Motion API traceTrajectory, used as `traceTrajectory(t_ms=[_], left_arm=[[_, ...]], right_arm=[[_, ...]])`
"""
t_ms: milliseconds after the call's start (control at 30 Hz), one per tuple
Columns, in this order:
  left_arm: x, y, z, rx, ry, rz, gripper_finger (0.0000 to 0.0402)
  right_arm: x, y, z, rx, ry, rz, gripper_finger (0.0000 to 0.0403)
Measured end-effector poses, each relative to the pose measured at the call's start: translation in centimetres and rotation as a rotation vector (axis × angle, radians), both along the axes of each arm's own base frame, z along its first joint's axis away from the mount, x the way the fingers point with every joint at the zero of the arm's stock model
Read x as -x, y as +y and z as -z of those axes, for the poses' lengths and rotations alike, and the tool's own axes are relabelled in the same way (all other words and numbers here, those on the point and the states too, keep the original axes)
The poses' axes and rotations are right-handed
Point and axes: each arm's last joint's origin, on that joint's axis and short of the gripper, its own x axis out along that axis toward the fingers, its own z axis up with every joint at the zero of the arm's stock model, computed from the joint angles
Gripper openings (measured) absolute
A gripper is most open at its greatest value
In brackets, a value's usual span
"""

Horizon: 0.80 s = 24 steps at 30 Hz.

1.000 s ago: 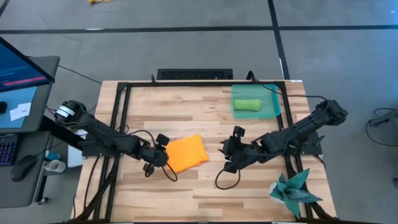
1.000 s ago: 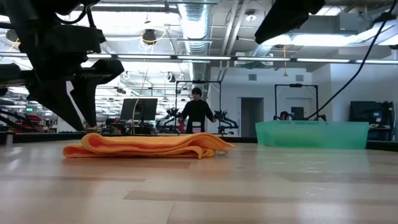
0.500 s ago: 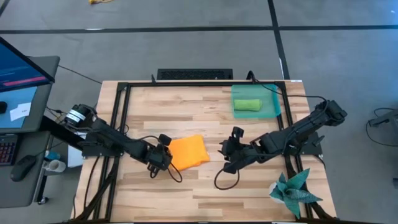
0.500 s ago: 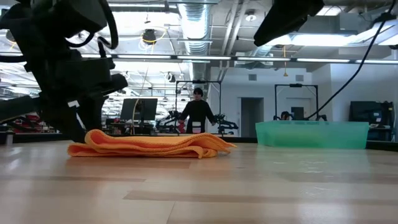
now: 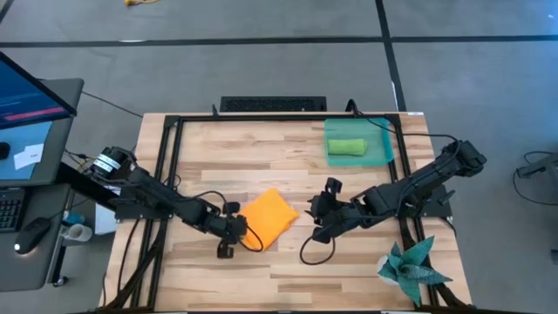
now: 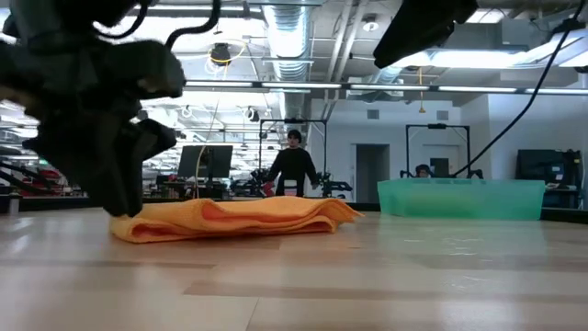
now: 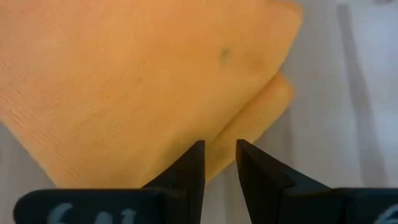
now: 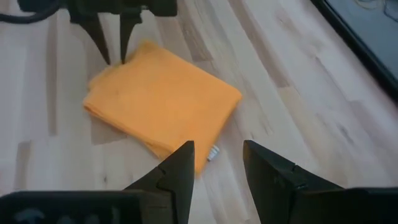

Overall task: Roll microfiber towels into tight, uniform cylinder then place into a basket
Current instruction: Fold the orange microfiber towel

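Note:
The orange towel's near edge (image 5: 280,232) is clear of my left gripper. My right gripper should stay open and keep moving in until its fingers straddle that edge (image 8: 142,138).
The orange towel (image 5: 268,216) lies folded flat on the table's middle, turned like a diamond. My left gripper (image 5: 235,235) is at its left corner, fingers a narrow gap apart and slanting down. In the right wrist view those fingers (image 8: 114,59) stand at the towel's far corner. My right gripper (image 5: 321,220) hovers open above the table, just right of the towel. The green towel (image 5: 346,146) lies rolled in the teal basket (image 5: 382,144) at the far right. My left gripper meets the orange towel's folded edge (image 7: 214,148) near its left corner, coming slanting down from the table's left. The edge shows in the narrow gap between the fingertips; whether they pinch it I cannot tell. The towel lies flat on the table.
A dark teal spiky plant (image 5: 410,266) sits at the near right corner. A black cable (image 5: 309,253) loops in the air from my right gripper. Black frame rails (image 5: 170,174) run along the table's sides. In the low view a person (image 6: 292,170) stands in the room behind.
My left gripper has gone down and toward the table's near right, up against the orange towel, rolling its wrist as it went. The towel has turned about on the table from square-on to a diamond and has slid a little to the right.

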Motion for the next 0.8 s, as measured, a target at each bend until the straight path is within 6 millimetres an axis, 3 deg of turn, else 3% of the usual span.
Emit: traceTrajectory(t_ms=[133,367,633,800], left_arm=[[-0.7,-0.5,-1.3,0.006,-0.003,-0.022,0.0084],[-1.2,-1.9,-4.3,-0.127,0.021,0.031,0.0084],[0.0,-3.0,-3.6,-0.193,0.037,0.138,0.0084],[0.5,-3.2,-3.2,-0.248,0.023,0.110,0.0084]], right_arm=[[0.1,0.9,0.2,-0.052,-0.050,-0.001,0.0159],[-0.2,2.6,1.5,-0.116,-0.157,-0.041,0.0159],[-3.6,4.7,6.4,0.041,-0.107,-0.244,0.0159],[-6.2,5.7,8.3,0.173,-0.120,-0.354,0.0159]])
